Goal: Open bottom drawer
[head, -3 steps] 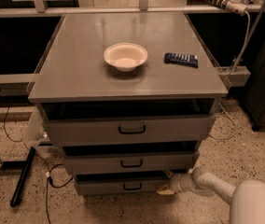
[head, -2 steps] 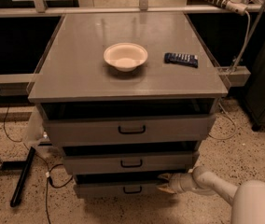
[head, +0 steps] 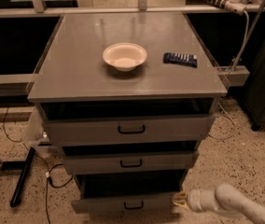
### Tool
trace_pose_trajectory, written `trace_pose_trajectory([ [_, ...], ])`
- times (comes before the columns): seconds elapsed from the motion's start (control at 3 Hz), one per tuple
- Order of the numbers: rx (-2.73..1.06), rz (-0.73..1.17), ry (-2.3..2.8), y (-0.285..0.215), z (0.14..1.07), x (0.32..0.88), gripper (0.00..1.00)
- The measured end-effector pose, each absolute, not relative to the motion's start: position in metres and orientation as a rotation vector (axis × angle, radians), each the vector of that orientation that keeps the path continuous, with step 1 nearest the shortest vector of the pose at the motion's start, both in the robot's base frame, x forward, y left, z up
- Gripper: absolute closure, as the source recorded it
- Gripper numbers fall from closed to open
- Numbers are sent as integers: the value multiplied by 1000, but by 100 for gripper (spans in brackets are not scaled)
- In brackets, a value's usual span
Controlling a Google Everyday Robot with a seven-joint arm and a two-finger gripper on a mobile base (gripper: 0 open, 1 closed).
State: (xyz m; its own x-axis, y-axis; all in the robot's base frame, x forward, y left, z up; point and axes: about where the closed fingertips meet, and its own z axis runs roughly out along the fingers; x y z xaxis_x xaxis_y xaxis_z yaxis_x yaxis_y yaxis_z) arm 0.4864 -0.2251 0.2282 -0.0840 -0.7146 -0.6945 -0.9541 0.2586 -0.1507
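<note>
Next, my gripper opens its fingers, because they touch only the end of the bottom drawer's front (head: 176, 199). It should then straddle the front's edge (head: 171, 197) and pull the drawer further out.
The bottom drawer (head: 123, 202) is the narrowest grey front at the foot of the cabinet, with a small black loop handle (head: 133, 205). It stands pulled out, and its dark inside (head: 130, 183) shows above the front. My gripper (head: 178, 200) is at the right end of that drawer's front, touching or very close to its corner. The white arm (head: 230, 202) reaches in from the lower right.
The mid drawer (head: 130, 162) and the widest top drawer (head: 130, 129) stand partly out above. A white bowl (head: 124, 56) and a dark snack bar (head: 180, 59) lie on the cabinet top (head: 76, 73). Cables (head: 48, 181) and a black bar (head: 23, 176) lie on the floor at left.
The bottom drawer has slid further out toward the camera, showing more of its dark inside. My gripper has moved with its right end, lower in the view.
</note>
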Motion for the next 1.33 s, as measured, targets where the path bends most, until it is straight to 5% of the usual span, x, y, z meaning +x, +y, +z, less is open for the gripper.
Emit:
trace_pose_trajectory([
  [1.33, -1510, 490, 1867, -219, 224, 469, 12],
])
